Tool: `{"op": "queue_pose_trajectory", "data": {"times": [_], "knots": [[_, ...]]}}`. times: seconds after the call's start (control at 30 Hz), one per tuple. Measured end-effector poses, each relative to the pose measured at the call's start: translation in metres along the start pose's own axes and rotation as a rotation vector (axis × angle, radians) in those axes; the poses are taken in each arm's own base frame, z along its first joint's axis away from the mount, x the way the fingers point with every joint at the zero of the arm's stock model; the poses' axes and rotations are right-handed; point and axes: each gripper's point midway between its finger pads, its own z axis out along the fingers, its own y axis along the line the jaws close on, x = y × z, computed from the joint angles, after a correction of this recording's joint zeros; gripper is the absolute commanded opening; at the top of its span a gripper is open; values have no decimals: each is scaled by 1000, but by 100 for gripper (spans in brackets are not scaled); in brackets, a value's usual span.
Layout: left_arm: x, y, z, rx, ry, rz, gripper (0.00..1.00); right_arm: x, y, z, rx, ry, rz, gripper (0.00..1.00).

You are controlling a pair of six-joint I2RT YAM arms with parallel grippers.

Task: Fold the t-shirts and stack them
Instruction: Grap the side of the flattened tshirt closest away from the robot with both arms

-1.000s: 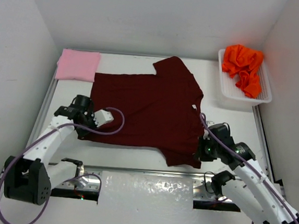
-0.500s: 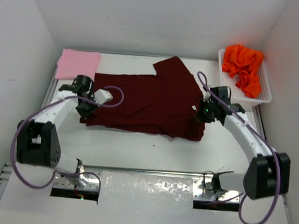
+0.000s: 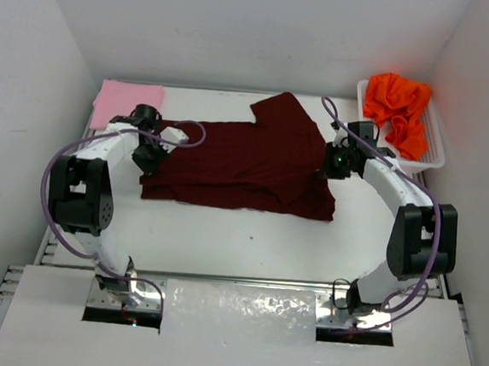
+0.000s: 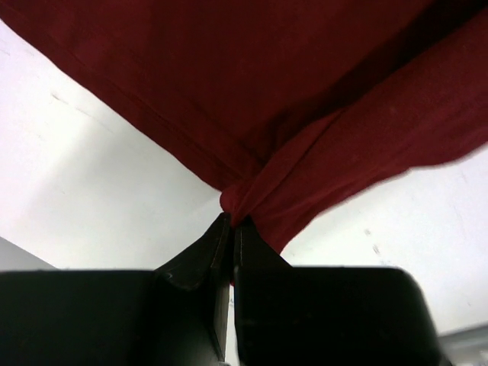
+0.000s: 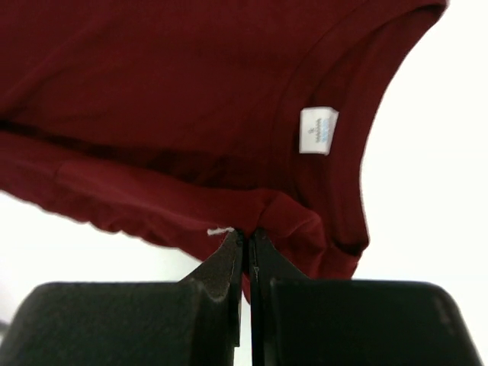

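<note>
The maroon t-shirt's near half (image 3: 235, 196) is doubled over, so the robot should pull it open toward the near rail and then straighten the back corner (image 3: 167, 125) with its left gripper.
The dark maroon t-shirt (image 3: 238, 161) lies across the middle of the table, its near half folded over toward the back. My left gripper (image 3: 151, 149) pinches its left edge and is shut on the cloth (image 4: 252, 191). At the shirt's right edge my right gripper (image 3: 339, 160) is shut on a fold of the same shirt (image 5: 252, 213), near the neck label (image 5: 318, 130). A light pink t-shirt (image 3: 128, 104) lies folded at the back left corner. The bright orange t-shirt (image 3: 397, 106) is bunched up in the basket.
A white plastic lattice basket (image 3: 384, 157) stands at the back right, close to my right arm. White walls close in the table on the left, right and back. A metal rail (image 3: 236, 281) runs along the near edge.
Both grippers have carried the shirt's near edge away from the front of the table toward the back, folding it over the upper half. The visible shirt is now narrower front to back.
</note>
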Motion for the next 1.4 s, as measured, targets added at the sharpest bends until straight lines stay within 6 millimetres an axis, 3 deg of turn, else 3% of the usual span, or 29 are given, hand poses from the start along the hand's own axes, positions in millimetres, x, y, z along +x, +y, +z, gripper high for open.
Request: {"op": "queue_pose_trajectory", "data": {"times": [0.1, 0.17, 0.2, 0.23, 0.27, 0.3, 0.4, 0.5, 0.53, 0.57, 0.6, 0.7, 0.73, 0.83, 0.9, 1.0, 1.1, 1.23, 1.4], "knots": [[11, -10, -6, 22, 25, 10, 0, 8, 5, -9, -17, 0, -5, 0], [30, -25, -12, 55, 57, 33, 5, 28, 10, -23, -33, 0, -4, 0], [42, -36, -15, 79, 76, 55, 15, 43, 12, -30, -44, 7, -1, 0], [58, -50, -19, 112, 105, 77, 40, 61, 14, -38, -54, 25, 5, 0], [72, -62, -21, 143, 128, 109, 59, 76, 15, -43, -60, 43, 11, 0], [90, -76, -23, 177, 157, 135, 70, 90, 17, -48, -67, 59, 15, 0], [137, -109, -26, 264, 253, 189, 87, 130, 18, -57, -79, 120, 36, 0], [149, -116, -28, 255, 259, 211, 84, 148, 21, -62, -94, 144, 59, 0], [142, -113, -30, 231, 220, 213, 77, 149, 22, -62, -99, 146, 65, 0], [130, -108, -32, 208, 170, 216, 55, 149, 23, -62, -102, 144, 71, 0], [117, -103, -35, 189, 116, 218, 43, 148, 24, -62, -107, 142, 75, 0], [76, -84, -44, 117, -30, 229, 21, 147, 24, -61, -106, 138, 79, 0], [63, -74, -45, 82, -72, 214, 21, 147, 24, -61, -106, 139, 80, 0], [33, -33, -44, 0, -145, 96, 35, 150, 22, -59, -97, 140, 83, 0], [9, 6, -35, -57, -171, -12, 45, 162, 18, -57, -78, 157, 100, 0], [-19, 51, -7, -121, -209, -152, 47, 196, 8, -55, -25, 235, 148, 0], [-31, 67, 26, -134, -207, -227, 48, 229, 5, -54, 1, 311, 227, 0], [-34, 67, 70, -134, -151, -254, 48, 260, 7, -57, 25, 332, 354, 0], [-64, 98, 79, -254, -168, -267, 47, 283, 10, -61, 55, 313, 503, 0]]}}
